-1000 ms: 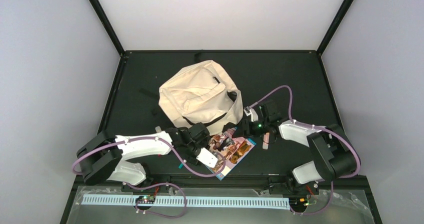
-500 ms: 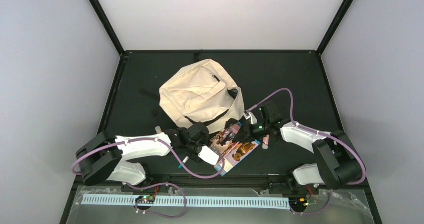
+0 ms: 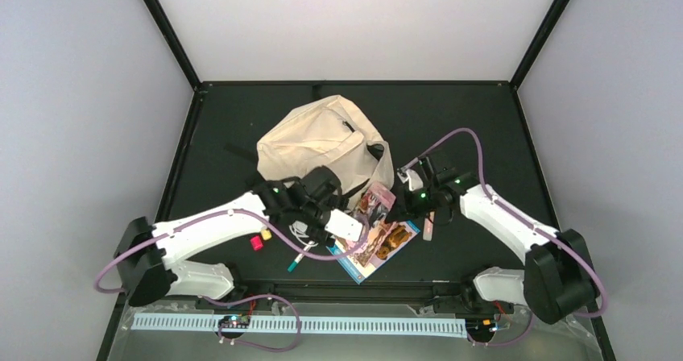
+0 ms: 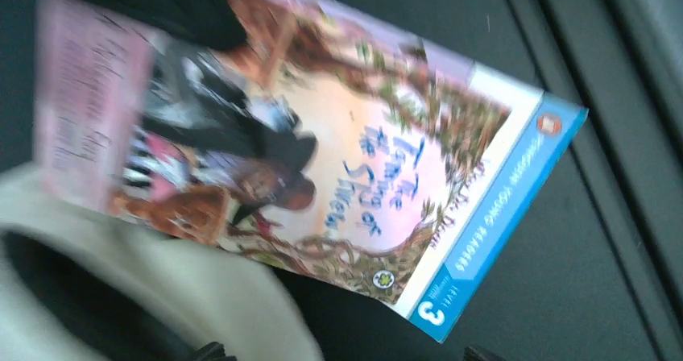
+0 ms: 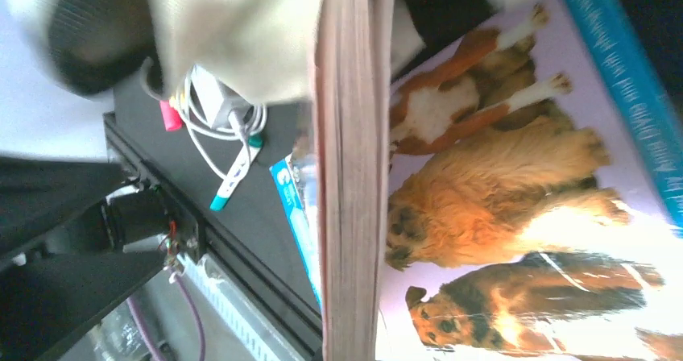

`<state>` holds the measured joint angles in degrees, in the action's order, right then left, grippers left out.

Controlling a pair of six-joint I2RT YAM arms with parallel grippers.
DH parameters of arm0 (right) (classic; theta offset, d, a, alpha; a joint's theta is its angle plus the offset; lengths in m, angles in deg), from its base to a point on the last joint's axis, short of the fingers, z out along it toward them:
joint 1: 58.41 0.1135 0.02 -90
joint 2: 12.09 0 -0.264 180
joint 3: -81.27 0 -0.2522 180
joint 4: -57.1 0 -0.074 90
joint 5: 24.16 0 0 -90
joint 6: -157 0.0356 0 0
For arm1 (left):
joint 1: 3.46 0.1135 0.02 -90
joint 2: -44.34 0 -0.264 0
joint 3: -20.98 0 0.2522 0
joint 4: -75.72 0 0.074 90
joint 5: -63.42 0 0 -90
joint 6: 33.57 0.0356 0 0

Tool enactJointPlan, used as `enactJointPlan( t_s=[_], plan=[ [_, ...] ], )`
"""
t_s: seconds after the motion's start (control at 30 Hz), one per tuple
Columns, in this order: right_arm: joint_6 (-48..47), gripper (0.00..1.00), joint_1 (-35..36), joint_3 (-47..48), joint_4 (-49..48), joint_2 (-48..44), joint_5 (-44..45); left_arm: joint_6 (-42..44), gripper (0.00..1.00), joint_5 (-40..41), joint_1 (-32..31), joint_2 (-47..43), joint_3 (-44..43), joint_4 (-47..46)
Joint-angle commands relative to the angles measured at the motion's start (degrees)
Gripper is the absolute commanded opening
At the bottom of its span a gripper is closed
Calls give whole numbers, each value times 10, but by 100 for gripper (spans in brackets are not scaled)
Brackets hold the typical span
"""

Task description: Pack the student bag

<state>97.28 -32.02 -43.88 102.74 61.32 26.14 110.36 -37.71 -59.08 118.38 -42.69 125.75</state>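
Observation:
The bag lies closed next to the pink book in the robot's right gripper, so next the left gripper lifts the bag's near edge open before the book goes in.
The student bag is a cream fabric backpack lying at the table's middle; its fabric shows in the left wrist view. My left gripper is at the bag's near edge, its jaws wide apart, with bag cloth by one fingertip. My right gripper is shut on a pink book and holds it tilted up on edge beside the bag's near right corner. The book's page block is seen edge-on in the right wrist view, where my fingers are hidden.
A flat book lies at the front, with a blue spine and dogs on its cover. A white cable, a teal pen, a red piece, a yellow piece and a pink stick lie near.
My left arm rose higher near the bag, uncovering the cable, pen and small pieces. My right gripper raised the pink book on edge, towards the bag.

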Motion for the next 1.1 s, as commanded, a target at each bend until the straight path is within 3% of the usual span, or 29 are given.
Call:
enactJointPlan(
  t_s=[0.0,0.1,0.2,0.43,0.53,0.63,0.67,0.8,0.87,0.9,1.07],
  plan=[
    [-34,1,-2,57,123,-45,110,-69,79,-133,37,-41,-115,142],
    [-28,1,-5,89,161,-77,155,-136,89,-114,73,-27,-143,90],
    [-17,1,-8,130,194,-107,206,-172,95,-21,88,7,-135,15],
    [0,1,-10,236,268,-175,354,-213,91,40,115,108,-164,-58],
    [5,1,-11,238,248,-204,354,-235,75,66,125,130,-169,-95],
    [0,1,-11,230,232,-218,332,-254,38,60,146,126,-169,-117],
    [-3,1,-11,227,226,-220,327,-253,32,54,151,121,-162,-128],
    [-4,1,-11,209,185,-236,298,-242,31,63,158,118,-139,-158],
    [9,1,-10,196,149,-247,270,-237,7,85,163,129,-140,-159],
    [22,1,-10,185,122,-252,251,-241,2,95,167,134,-147,-155],
    [207,1,-6,42,-145,-281,132,-323,2,16,209,105,-227,-94]
  ],
)
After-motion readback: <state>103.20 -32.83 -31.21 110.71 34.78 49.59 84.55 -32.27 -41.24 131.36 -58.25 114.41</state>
